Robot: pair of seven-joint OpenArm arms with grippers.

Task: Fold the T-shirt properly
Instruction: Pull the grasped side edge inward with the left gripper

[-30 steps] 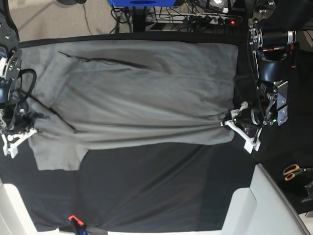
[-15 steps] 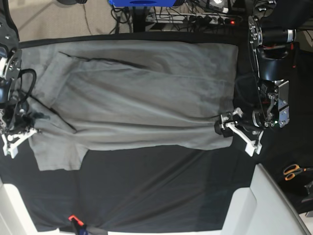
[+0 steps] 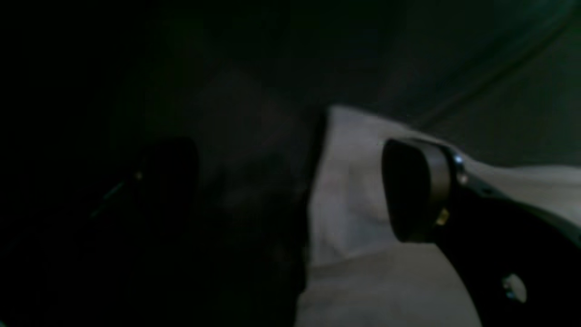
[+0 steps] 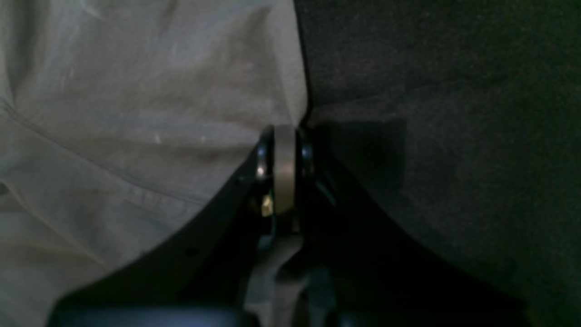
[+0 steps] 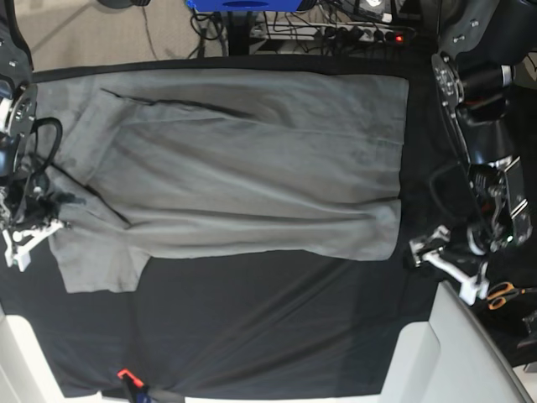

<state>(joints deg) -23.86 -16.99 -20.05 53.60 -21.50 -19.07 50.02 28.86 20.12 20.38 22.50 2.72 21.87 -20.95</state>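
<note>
I can see the T-shirt's lower corner (image 5: 386, 253) lying flat in front of my left gripper's open fingers, so I should go on moving in until the fingers are on both sides of its edge (image 5: 361, 255), before I close them.
The grey T-shirt (image 5: 235, 168) lies spread on the black cloth (image 5: 268, 319), its body running to the right and a sleeve at the lower left. My left gripper (image 5: 436, 260) is open and empty, just off the shirt's lower right corner. In the left wrist view (image 3: 290, 186) its fingers (image 3: 413, 190) stand wide apart with the shirt corner (image 3: 345, 195) beyond them. My right gripper (image 5: 27, 237) is at the shirt's left edge by the sleeve. In the right wrist view it (image 4: 283, 150) is shut on the shirt's edge (image 4: 150, 113).
Orange-handled scissors (image 5: 503, 294) lie at the right edge. A white board (image 5: 445, 353) stands at the front right. An orange-tipped tool (image 5: 126, 375) lies at the front left. Cables and a power strip (image 5: 352, 34) run behind the table.
My left gripper has let go of the shirt's lower right corner, opened, and moved down and right off the shirt. The corner now lies flat. The right arm has not moved.
</note>
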